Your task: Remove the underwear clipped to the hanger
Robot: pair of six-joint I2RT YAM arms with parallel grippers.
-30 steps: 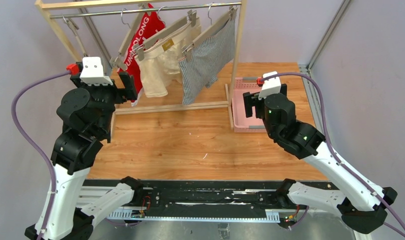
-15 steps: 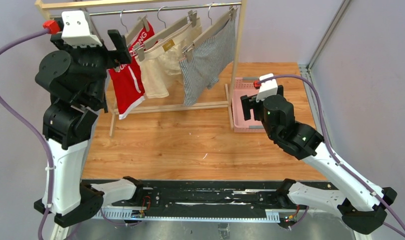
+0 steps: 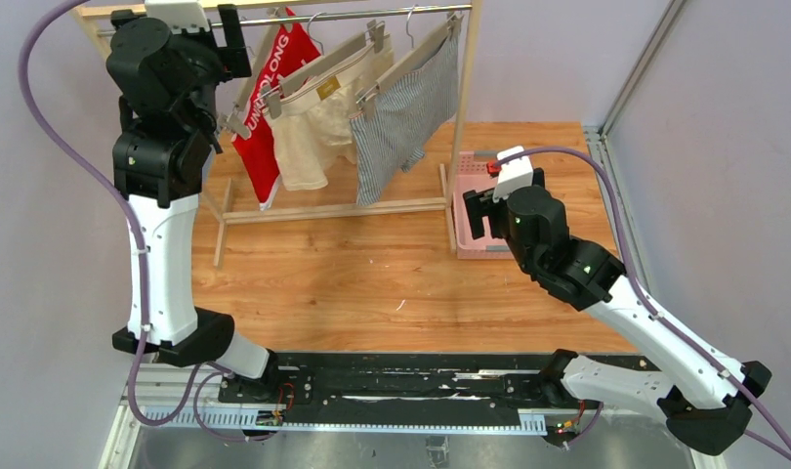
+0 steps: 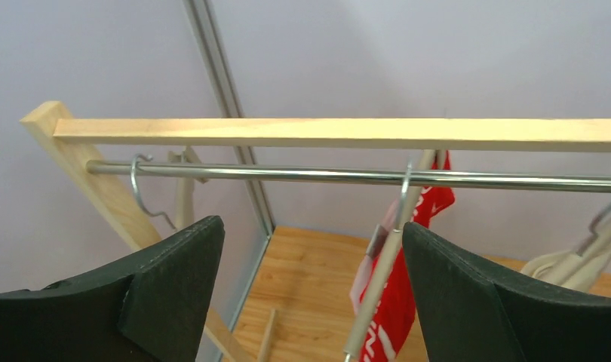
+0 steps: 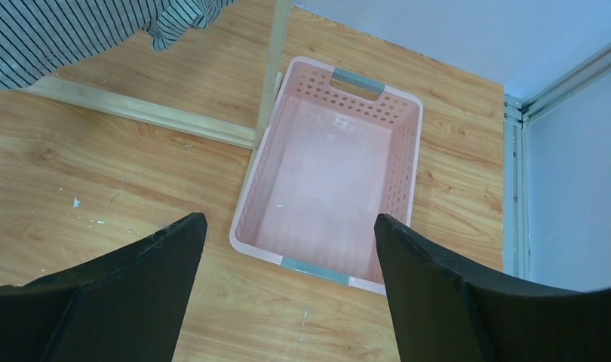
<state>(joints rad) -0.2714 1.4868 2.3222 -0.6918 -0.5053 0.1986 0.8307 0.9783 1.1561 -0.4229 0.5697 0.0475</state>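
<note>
The red shorts' hanger (image 4: pixel 386 274) is edge-on to the open fingers of my left gripper. I should keep going toward its near end (image 4: pixel 358 335) until the fingers close around it.
Three pairs of boxer shorts hang clipped to wooden hangers on the rack's metal rail (image 3: pixel 372 18): red with white lettering (image 3: pixel 268 117), cream (image 3: pixel 309 142) and grey pinstriped (image 3: pixel 401 117). My left gripper (image 3: pixel 231 41) is raised to rail height at the rack's left end, open and empty. In the left wrist view it (image 4: pixel 314 256) faces the rail (image 4: pixel 272 174), with the red shorts (image 4: pixel 397 309) and their hanger hook (image 4: pixel 403 192) by the right finger. My right gripper (image 3: pixel 478 210) is open and empty. In the right wrist view it (image 5: pixel 289 226) hovers over the basket's near end, with the pinstriped shorts (image 5: pixel 61 34) at upper left.
A pink perforated basket (image 3: pixel 467 210) sits on the wooden table right of the rack's right post (image 3: pixel 462 107); it also shows in the right wrist view (image 5: pixel 404 173). An empty hanger hook (image 4: pixel 140 192) hangs at the rail's left end. Metal frame posts stand at the back corners.
My left arm has risen from beside the red shorts to rail height. The red shorts swung out and back. My right arm shifted slightly left.
</note>
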